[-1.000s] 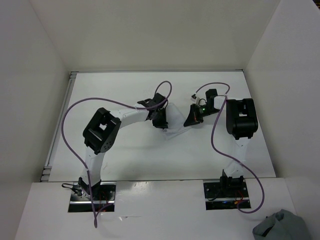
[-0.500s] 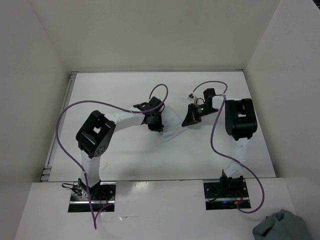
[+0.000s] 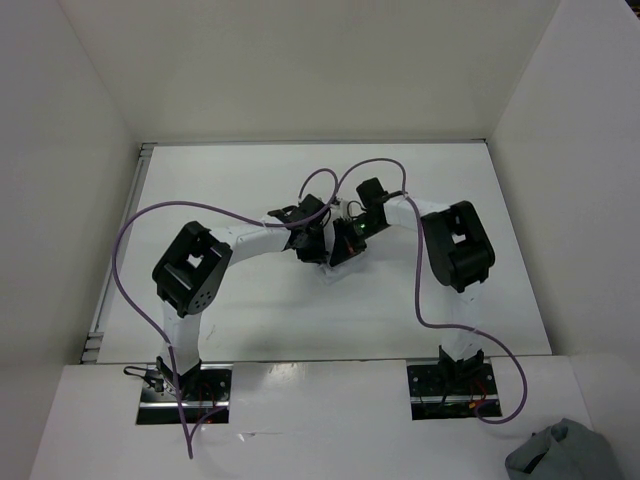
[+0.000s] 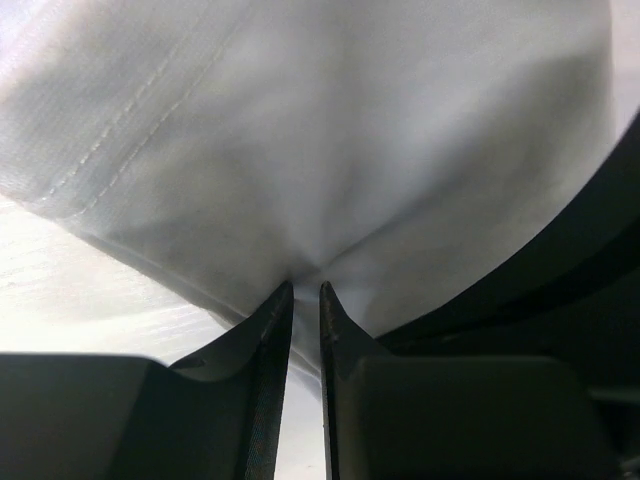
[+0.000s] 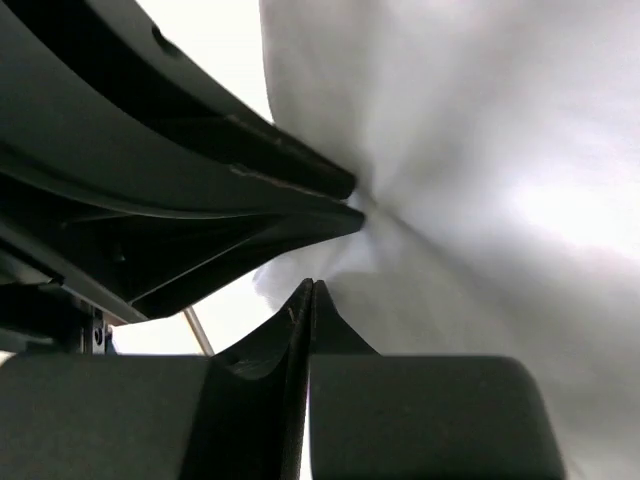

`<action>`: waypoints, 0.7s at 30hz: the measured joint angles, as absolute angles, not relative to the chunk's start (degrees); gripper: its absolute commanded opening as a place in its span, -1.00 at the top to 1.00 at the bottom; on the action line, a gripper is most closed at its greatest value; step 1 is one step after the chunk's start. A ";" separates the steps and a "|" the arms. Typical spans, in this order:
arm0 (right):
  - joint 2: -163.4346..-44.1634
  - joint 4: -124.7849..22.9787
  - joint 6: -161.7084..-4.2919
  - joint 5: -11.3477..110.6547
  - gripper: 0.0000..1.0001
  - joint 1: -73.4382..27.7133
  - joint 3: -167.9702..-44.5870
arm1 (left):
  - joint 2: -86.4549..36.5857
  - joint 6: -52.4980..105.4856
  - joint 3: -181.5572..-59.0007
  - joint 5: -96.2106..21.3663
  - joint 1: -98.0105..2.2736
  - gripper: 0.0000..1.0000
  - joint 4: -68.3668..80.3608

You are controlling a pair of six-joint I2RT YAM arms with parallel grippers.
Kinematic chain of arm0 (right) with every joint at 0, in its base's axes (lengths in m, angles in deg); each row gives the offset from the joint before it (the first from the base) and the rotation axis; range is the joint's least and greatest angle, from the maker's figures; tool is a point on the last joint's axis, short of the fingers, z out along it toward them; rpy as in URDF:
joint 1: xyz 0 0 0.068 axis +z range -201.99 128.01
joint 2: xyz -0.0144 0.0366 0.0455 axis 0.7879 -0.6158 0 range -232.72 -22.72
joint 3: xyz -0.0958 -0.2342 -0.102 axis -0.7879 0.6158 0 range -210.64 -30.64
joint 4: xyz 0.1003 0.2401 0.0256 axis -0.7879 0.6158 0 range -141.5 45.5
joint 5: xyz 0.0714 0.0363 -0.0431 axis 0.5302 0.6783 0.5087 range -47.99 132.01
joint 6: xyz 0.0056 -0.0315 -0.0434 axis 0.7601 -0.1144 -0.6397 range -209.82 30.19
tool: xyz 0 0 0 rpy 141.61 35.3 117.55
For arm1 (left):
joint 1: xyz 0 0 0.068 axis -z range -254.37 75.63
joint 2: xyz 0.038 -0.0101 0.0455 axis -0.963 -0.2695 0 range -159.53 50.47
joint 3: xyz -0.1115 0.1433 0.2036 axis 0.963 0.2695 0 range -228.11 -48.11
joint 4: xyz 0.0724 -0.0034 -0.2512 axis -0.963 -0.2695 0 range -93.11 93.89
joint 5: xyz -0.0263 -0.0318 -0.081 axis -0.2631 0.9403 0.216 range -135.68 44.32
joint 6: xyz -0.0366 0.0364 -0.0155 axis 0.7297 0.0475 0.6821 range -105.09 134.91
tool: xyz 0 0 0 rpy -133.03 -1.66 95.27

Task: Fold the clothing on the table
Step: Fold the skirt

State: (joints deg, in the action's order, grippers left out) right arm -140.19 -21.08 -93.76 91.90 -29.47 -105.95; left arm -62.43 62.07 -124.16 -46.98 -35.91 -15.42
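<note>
The clothing bunches in a crease at my left gripper's tips, so next my right gripper pulls back from there, smoothing toward the clothing's near edge.
The clothing is thin white fabric that fills the left wrist view, with a stitched hem at upper left. My left gripper is shut on a pinched fold of it. From above, the left gripper sits mid-table and only a small edge of the clothing shows beneath it, nearly the same white as the table. My right gripper is right beside the left one. In the right wrist view the right gripper is shut, its tips at the clothing, with the left gripper's fingers just ahead.
White walls enclose the table at the back, left and right. A grey-blue cloth bundle lies off the table at the near right. Purple cables loop over both arms. The arm bases stand at the near edge.
The right gripper has swung left from the right half of the table to sit against the left gripper. The left gripper drew slightly to the front and left with the clothing, then held still.
</note>
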 measured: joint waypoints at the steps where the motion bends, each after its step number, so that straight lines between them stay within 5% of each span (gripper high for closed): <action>1: -140.19 -21.19 -93.61 91.84 1.00 -29.53 -106.17 | -62.43 62.07 -124.16 -46.98 -35.91 0.52 -15.42; 21: -142.99 -21.32 -92.12 87.99 1.00 -25.25 -106.70 | -62.58 64.34 -124.12 -46.85 -36.54 0.52 -15.83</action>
State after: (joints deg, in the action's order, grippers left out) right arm -142.99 -21.32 -92.12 87.99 -25.25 -106.70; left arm -62.58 64.34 -124.12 -46.85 -36.54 -15.83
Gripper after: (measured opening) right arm 0.001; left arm 0.238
